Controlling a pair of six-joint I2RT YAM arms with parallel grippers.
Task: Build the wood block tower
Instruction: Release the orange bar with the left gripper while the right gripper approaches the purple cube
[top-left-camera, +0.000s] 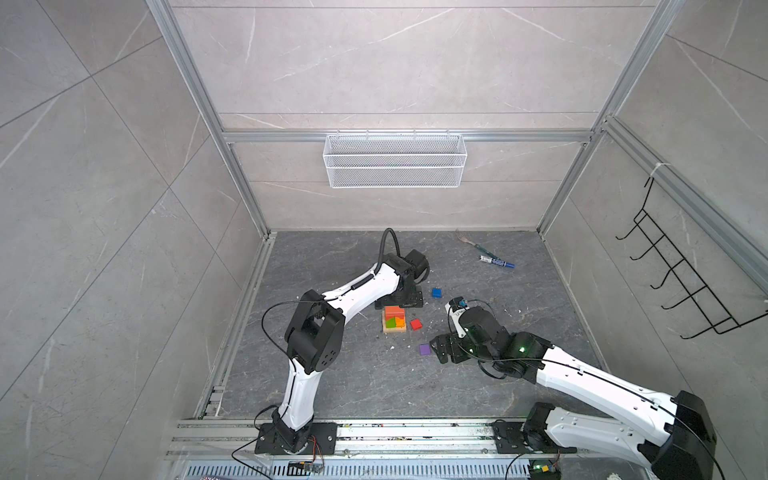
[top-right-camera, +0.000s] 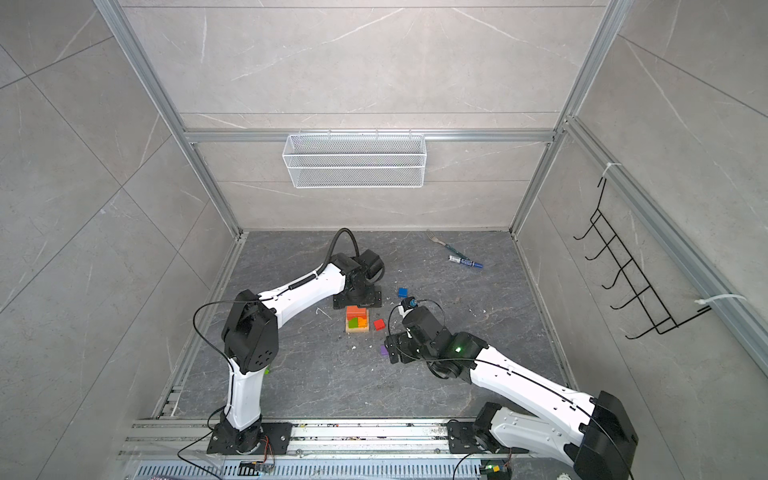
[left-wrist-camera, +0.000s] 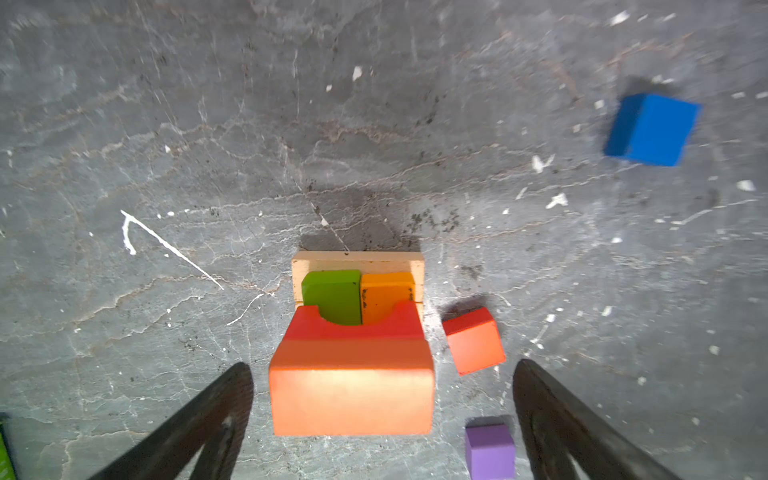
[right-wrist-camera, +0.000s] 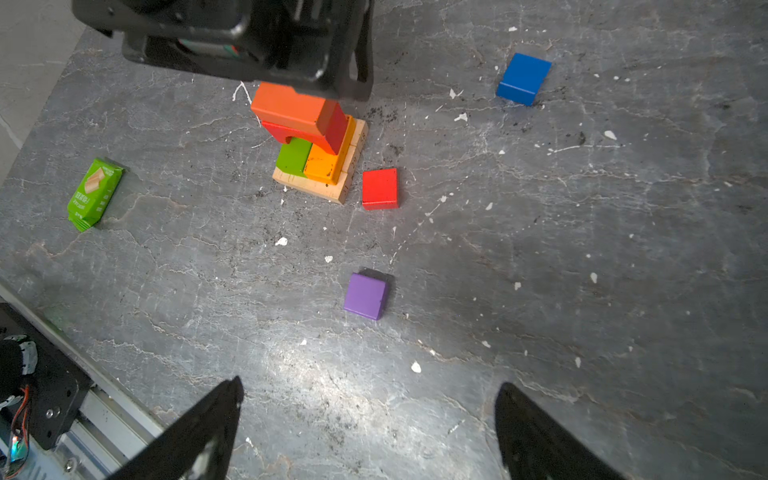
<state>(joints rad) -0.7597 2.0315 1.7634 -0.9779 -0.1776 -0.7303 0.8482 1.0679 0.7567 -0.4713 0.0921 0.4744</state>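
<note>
My left gripper is hanging over the tower's orange block (top-left-camera: 393, 309), so it should back away before my right gripper brings the purple cube (top-left-camera: 424, 349) to the top.
The tower (top-left-camera: 394, 320) (top-right-camera: 357, 319) stands mid-table: a tan base (left-wrist-camera: 357, 259), a green bar (left-wrist-camera: 332, 295) beside an orange bar (left-wrist-camera: 386, 291), a red arch (left-wrist-camera: 353, 328) and an orange block (left-wrist-camera: 351, 395) (right-wrist-camera: 286, 104) on top. My left gripper (left-wrist-camera: 382, 368) (top-left-camera: 398, 301) hangs open right above it, its fingers apart from both sides of the orange block. Loose on the table are a red cube (top-left-camera: 416, 324) (right-wrist-camera: 379, 188), a blue cube (top-left-camera: 436, 292) (right-wrist-camera: 523, 78) and a purple cube (top-left-camera: 424, 349) (right-wrist-camera: 365, 296). My right gripper (right-wrist-camera: 370, 386) (top-left-camera: 437, 351) is open and empty, just right of the purple cube.
A green snack wrapper (right-wrist-camera: 95, 193) lies left of the tower. A blue marker (top-left-camera: 496, 261) and a paintbrush (top-left-camera: 469, 243) lie at the back right. A white wire basket (top-left-camera: 395, 160) hangs on the back wall, a black hook rack (top-left-camera: 685, 282) on the right wall.
</note>
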